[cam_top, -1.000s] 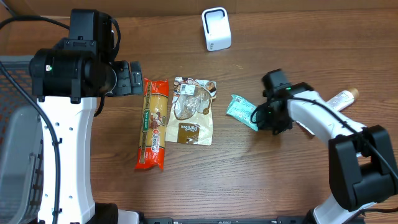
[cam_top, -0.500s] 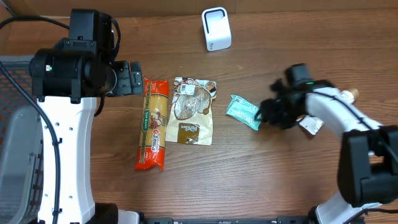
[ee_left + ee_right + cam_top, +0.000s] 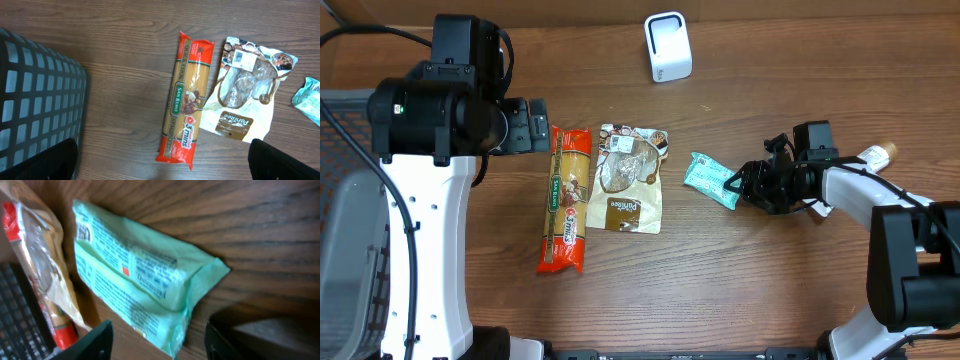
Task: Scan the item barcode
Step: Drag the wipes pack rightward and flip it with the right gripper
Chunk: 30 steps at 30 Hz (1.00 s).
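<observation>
My right gripper's open fingers are around only the mint-green packet's near corner (image 3: 173, 350). Next, I reach further over the sealed end (image 3: 188, 309) and pinch there, so the barcode stays clear.
The item nearest my right gripper is a mint-green packet (image 3: 709, 178) lying flat right of the table's centre. In the right wrist view this mint-green packet (image 3: 145, 275) has printed text facing up. My right gripper (image 3: 744, 186) lies low at the packet's right end, open. Its fingers (image 3: 92, 340) straddle the packet's near corner without closing on it. The white scanner (image 3: 668, 47) stands at the table's back edge. My left gripper (image 3: 528, 125) hovers high at the left, open and empty, its fingertips (image 3: 287, 160) at the bottom corners of its view.
A red pasta packet (image 3: 566, 200) and a cream snack bag (image 3: 628, 178) lie side by side left of the mint-green packet. A dark mesh basket (image 3: 35, 95) stands at the far left. A small bottle (image 3: 873, 155) lies behind my right arm.
My right arm pulled back to the right, then dropped low and level at the packet's end, and its jaws opened wider. The packet and the left arm stayed put.
</observation>
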Each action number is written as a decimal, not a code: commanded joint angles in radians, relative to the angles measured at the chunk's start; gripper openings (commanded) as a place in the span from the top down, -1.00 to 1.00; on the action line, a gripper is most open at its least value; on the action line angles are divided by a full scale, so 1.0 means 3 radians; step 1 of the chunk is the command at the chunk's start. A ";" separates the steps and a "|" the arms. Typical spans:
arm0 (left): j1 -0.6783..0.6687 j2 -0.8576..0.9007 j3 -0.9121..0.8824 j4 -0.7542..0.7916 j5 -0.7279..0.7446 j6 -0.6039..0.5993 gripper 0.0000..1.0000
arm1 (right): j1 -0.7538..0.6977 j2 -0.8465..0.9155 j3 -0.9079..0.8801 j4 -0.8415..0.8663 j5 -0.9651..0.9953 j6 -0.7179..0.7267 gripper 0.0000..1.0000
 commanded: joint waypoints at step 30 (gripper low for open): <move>0.0014 -0.0014 -0.0003 0.0005 -0.0043 -0.0023 -1.00 | -0.0333 0.0165 0.0361 -0.0140 0.0061 -0.0899 -0.07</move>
